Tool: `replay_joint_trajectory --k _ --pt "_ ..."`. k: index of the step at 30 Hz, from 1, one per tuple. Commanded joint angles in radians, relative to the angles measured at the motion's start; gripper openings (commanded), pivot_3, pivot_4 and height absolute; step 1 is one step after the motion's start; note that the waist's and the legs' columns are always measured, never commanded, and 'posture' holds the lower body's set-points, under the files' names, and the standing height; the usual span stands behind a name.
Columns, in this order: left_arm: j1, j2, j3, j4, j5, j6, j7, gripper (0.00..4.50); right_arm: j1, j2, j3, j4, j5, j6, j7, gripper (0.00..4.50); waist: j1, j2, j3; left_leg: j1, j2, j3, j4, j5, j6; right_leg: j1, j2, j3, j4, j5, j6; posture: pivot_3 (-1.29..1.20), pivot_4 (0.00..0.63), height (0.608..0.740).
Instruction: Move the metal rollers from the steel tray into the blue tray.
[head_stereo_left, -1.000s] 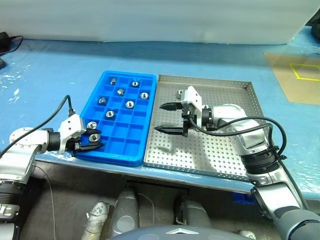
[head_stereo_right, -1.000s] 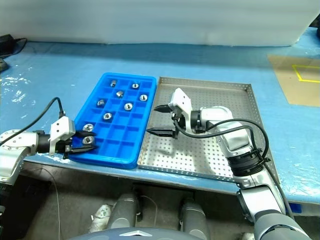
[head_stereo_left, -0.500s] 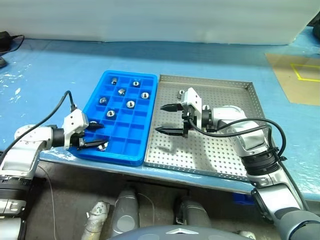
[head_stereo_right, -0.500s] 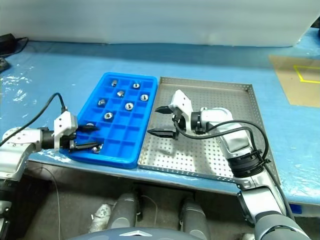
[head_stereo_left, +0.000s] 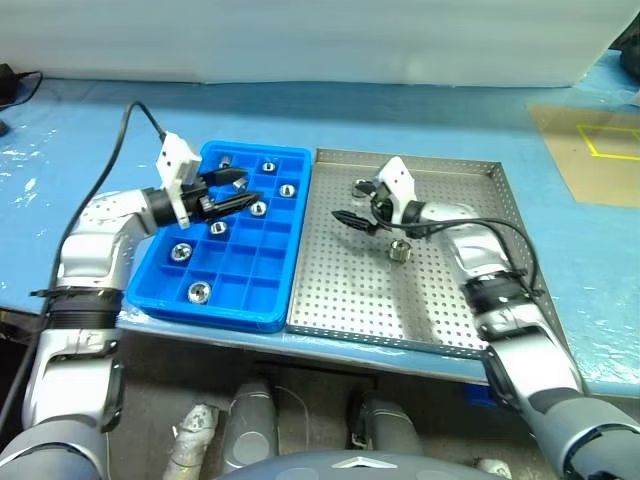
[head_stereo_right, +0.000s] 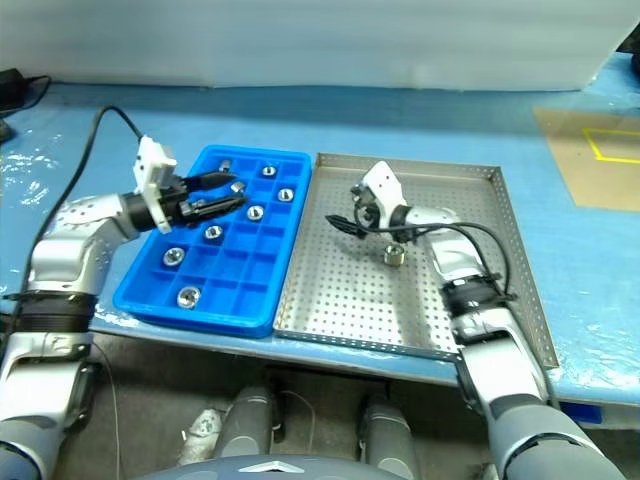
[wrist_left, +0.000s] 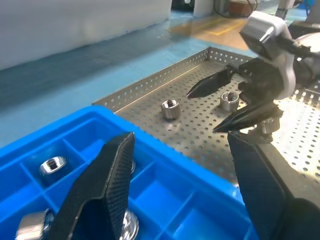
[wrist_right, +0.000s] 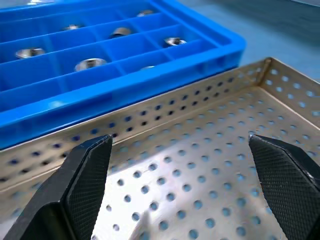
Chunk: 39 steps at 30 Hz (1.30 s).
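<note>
The far roller is outside my right gripper's open fingers, which face the blue tray, so next I move the fingers outward and point them down around the roller.
The blue tray (head_stereo_left: 225, 318) holds several metal rollers, one of them in its near row (head_stereo_left: 198, 291). My left gripper (head_stereo_left: 236, 189) hovers open over the tray's far part, pointing at the steel tray (head_stereo_left: 340, 290), with nothing between its fingers. In the steel tray one roller (head_stereo_left: 400, 250) lies near the middle, and another (wrist_left: 170, 108) sits close to the far rim. My right gripper (head_stereo_left: 350, 202) is low over the steel tray's far-left part, its jaws wide apart and empty. The far roller lies just beside its upper fingertip (wrist_left: 200, 89).
The two trays sit side by side on a blue-covered table (head_stereo_left: 100, 130), near its front edge. A brown cardboard patch with yellow tape (head_stereo_left: 595, 150) lies at the far right. A white wall (head_stereo_left: 320, 40) closes the back, and a black cable (head_stereo_left: 15, 85) lies at the far left.
My left gripper rose from the blue tray's near-left corner, leaving a roller there, and swung over the tray's far part. My right gripper reached farther into the steel tray, uncovering a roller.
</note>
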Motion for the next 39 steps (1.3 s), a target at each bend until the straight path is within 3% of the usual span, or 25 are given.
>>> replay_joint_trajectory --k 1,7,13,37,39 --pt "-0.024 0.001 0.008 -0.004 0.001 -0.022 0.001 3.13 -0.104 0.036 -0.046 0.162 -0.032 -0.118 -0.086 4.5 -0.009 0.0 0.0 -0.001 0.0 0.0 0.001 0.0 0.001 0.0 0.0 0.0 0.0 0.0 0.0 0.03 0.15 0.74" --pt "-0.011 -0.002 0.01 -0.016 -0.002 -0.02 0.001 3.13 -0.284 0.053 -0.107 0.475 -0.061 -0.235 -0.231 4.5 -0.008 0.0 0.0 -0.008 0.0 0.0 0.003 -0.001 0.002 -0.006 0.0 -0.001 0.001 0.0 0.0 0.03 0.15 0.74" --pt "0.009 -0.01 0.01 -0.032 -0.007 -0.018 0.011 3.13 -0.354 0.079 -0.133 0.623 -0.089 -0.273 -0.265 4.5 -0.008 0.0 0.0 -0.012 0.001 0.0 0.006 -0.002 0.003 -0.01 0.0 -0.002 0.003 0.0 0.0 0.03 0.15 0.74" --pt "0.031 -0.019 -0.02 -0.094 -0.007 0.024 -0.003 3.13 -0.31 0.144 -0.175 0.727 -0.18 -0.202 -0.4 4.5 -0.007 0.0 0.0 -0.013 0.001 0.0 0.008 -0.002 0.003 -0.011 0.0 -0.002 0.006 0.0 0.0 0.04 0.15 0.74" --pt "0.032 -0.019 -0.023 -0.096 -0.007 0.025 -0.002 3.15 -0.306 0.144 -0.189 0.726 -0.172 -0.203 -0.402 4.11 -0.007 0.0 0.0 -0.013 0.001 0.0 0.008 -0.002 0.003 -0.011 0.0 -0.002 0.006 0.0 0.0 0.04 0.15 0.74"
